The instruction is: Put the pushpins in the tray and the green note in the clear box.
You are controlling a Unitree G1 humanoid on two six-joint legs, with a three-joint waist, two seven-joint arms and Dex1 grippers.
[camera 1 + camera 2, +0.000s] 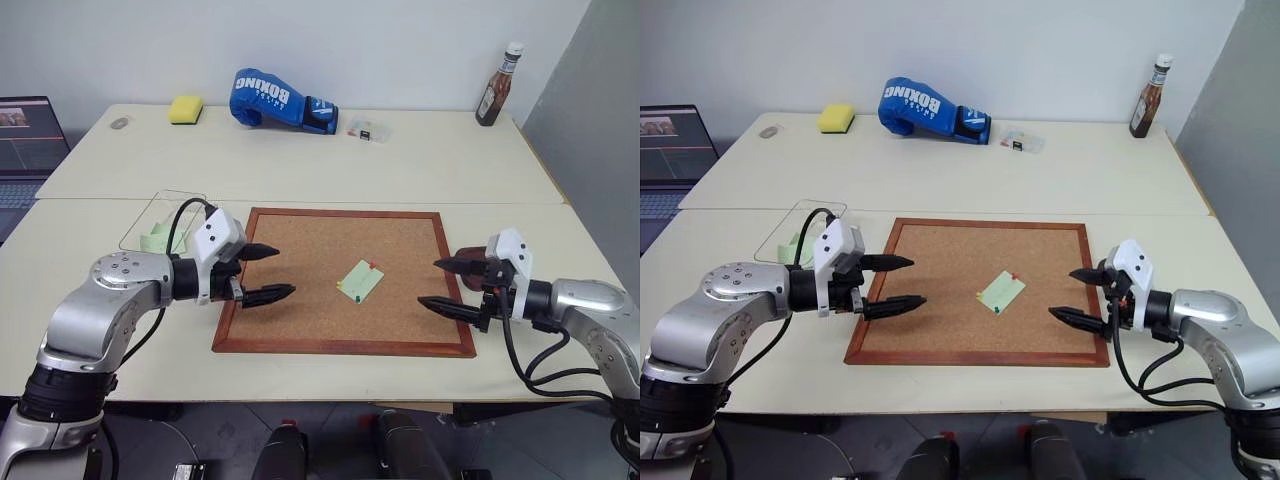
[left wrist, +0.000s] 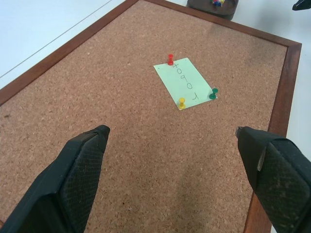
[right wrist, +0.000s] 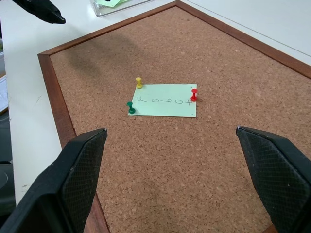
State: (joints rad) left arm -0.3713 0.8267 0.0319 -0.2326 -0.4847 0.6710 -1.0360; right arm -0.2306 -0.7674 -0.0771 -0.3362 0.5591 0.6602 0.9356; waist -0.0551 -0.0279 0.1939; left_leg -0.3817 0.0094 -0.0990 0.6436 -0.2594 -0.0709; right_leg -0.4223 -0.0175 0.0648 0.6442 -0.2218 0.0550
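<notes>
The yellow pushpin goes through the note's corner (image 1: 341, 286), so the green note (image 1: 361, 281) should come up hanging from it when the robot pulls the yellow pushpin last.
The green note (image 1: 360, 281) lies on the corkboard (image 1: 300, 300), right of its middle. Three pushpins hold it down: a red one (image 2: 170, 59), a yellow one (image 2: 182, 102) and a green one (image 2: 213, 93). The tray (image 2: 204, 9) sits just past the board's right edge, with several pins in it. Off the board's left corner stands the clear box (image 1: 150, 215), holding another pale green slip (image 1: 157, 240). My left gripper (image 1: 285, 270) hovers open over the board's left edge. My right gripper (image 1: 428, 283) is open over the right edge. Both point at the note and hold nothing.
Along the table's back are a blue boxing glove (image 1: 280, 100), a yellow sponge (image 1: 185, 109), a small clear case (image 1: 368, 131) and a sauce bottle (image 1: 499, 87). A laptop (image 1: 30, 140) stands at the far left.
</notes>
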